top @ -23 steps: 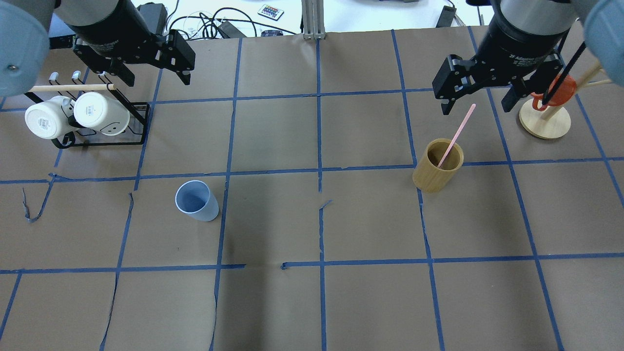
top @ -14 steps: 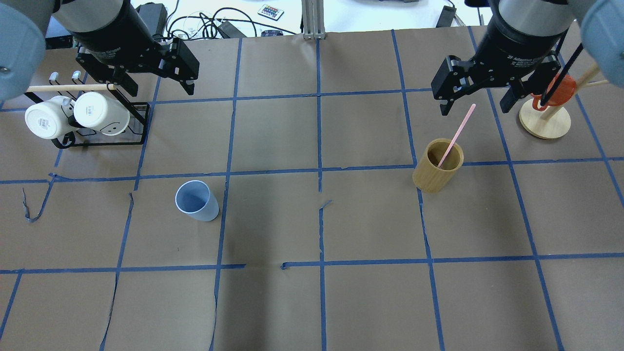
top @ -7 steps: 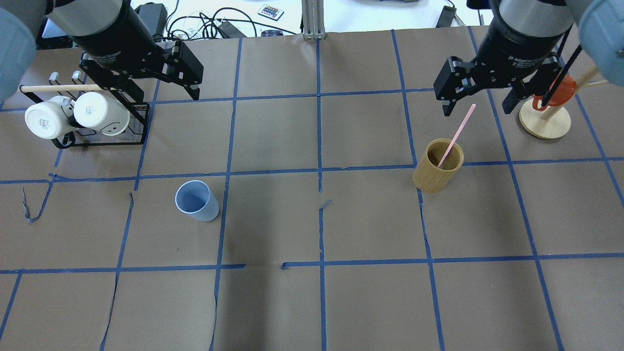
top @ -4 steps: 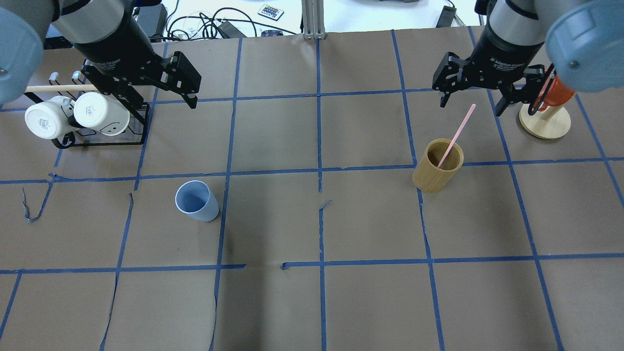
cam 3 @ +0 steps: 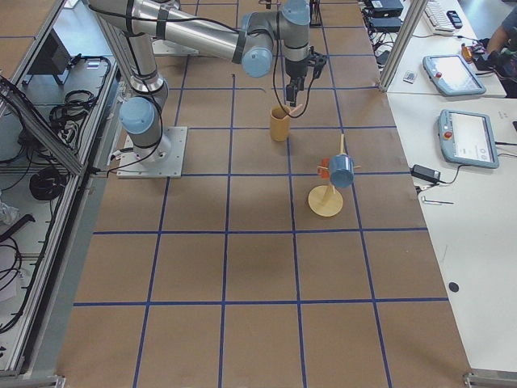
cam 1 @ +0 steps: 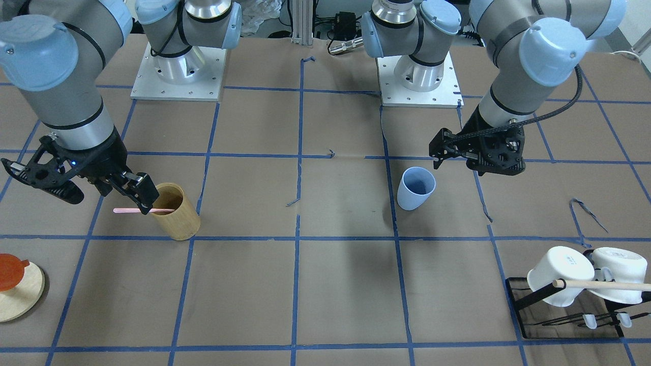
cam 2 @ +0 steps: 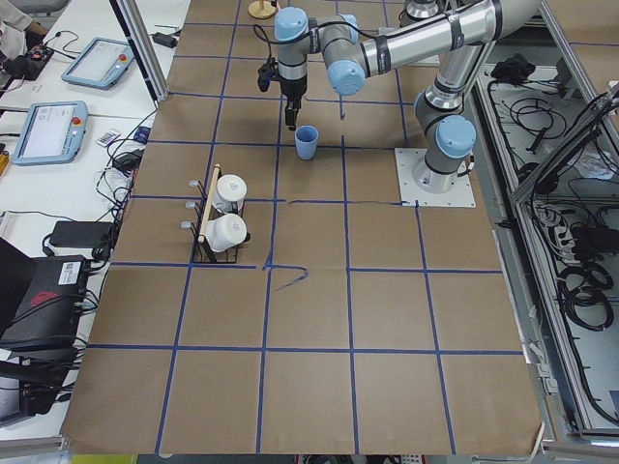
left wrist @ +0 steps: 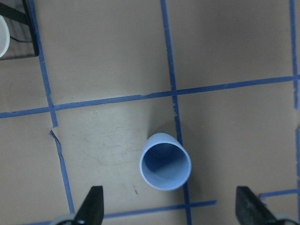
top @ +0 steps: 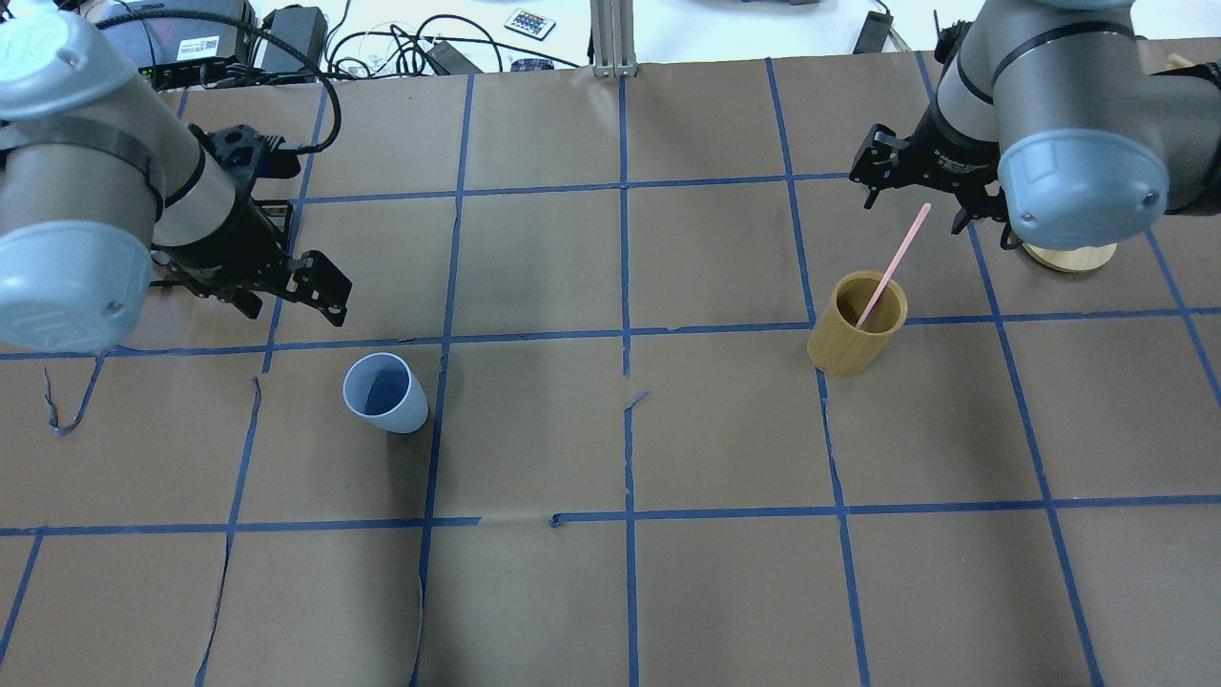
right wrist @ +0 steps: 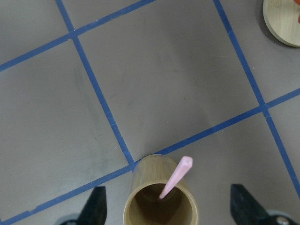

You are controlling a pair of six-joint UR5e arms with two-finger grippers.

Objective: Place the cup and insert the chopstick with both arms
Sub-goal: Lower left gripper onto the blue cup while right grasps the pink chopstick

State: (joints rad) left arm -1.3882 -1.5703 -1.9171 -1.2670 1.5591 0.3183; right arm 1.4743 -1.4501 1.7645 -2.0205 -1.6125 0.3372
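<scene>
The pink chopstick should slide free when the robot lifts it and leave the bamboo cylinder standing, because the cylinder's opening is wide open around the chopstick.
The light blue cup stands upright and empty on the brown paper; it also shows in the front view and the left wrist view. My left gripper is open and hovers just behind and left of the cup, apart from it. One pink chopstick leans in the tan bamboo cylinder. My right gripper is open above the chopstick's upper end without holding it; the right wrist view shows the chopstick below, between the jaws.
A black rack with two white mugs and a wooden rod stands at the table's left end. A round wooden stand with an orange cup is beside the right arm. Blue tape lines grid the paper.
My left arm has swung from over the mug rack forward toward the cup. My right gripper has turned and lowered over the chopstick's top. Cup, cylinder and chopstick have not moved.
</scene>
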